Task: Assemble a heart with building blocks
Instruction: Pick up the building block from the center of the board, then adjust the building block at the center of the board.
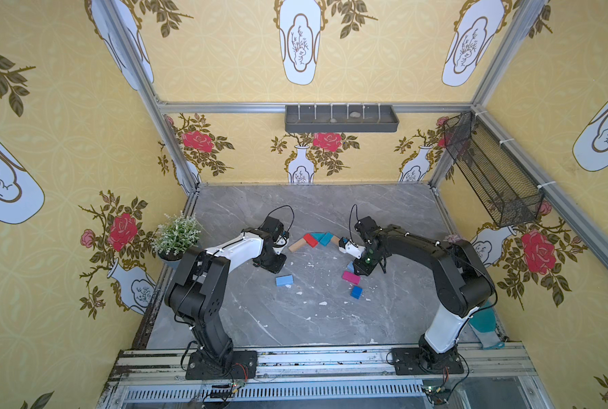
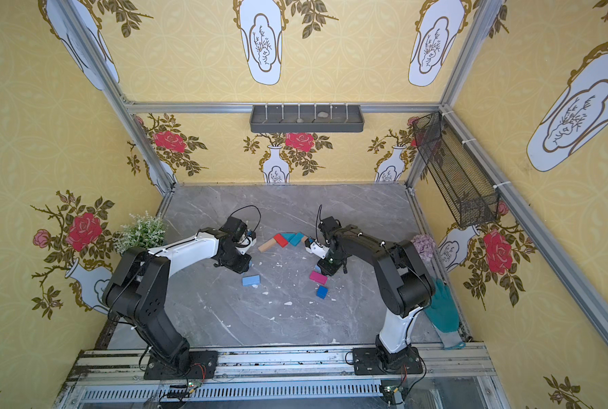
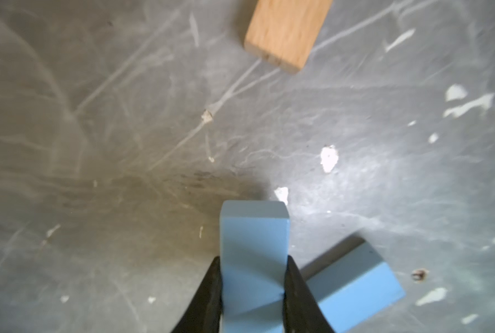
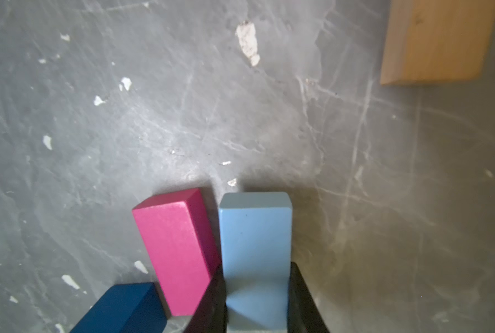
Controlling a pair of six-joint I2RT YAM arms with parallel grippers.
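Note:
The light-blue block in my left gripper (image 3: 254,235) points almost along the tan block, so next I turn it crosswise and put it at the tan block's loose end (image 1: 292,249).
A zigzag row of building blocks forms the heart's top edge at mid-table: tan (image 1: 297,244), red (image 1: 310,239), two teal (image 1: 323,237), tan (image 1: 335,240). My left gripper (image 3: 253,258) is shut on a light-blue block (image 3: 253,227) just above the table, and a second light-blue block (image 3: 353,285) lies beside it. My right gripper (image 4: 256,266) is shut on another light-blue block (image 4: 256,227). Next to it lie the magenta block (image 4: 180,250) and the dark-blue cube (image 4: 125,308). In both top views the wrists hide the jaws.
A potted plant (image 1: 176,235) stands at the table's left edge. A green glove (image 2: 442,311) and a purple flower (image 2: 423,244) lie along the right edge. A wire basket (image 1: 490,170) hangs on the right wall and a grey shelf tray (image 1: 341,118) on the back wall.

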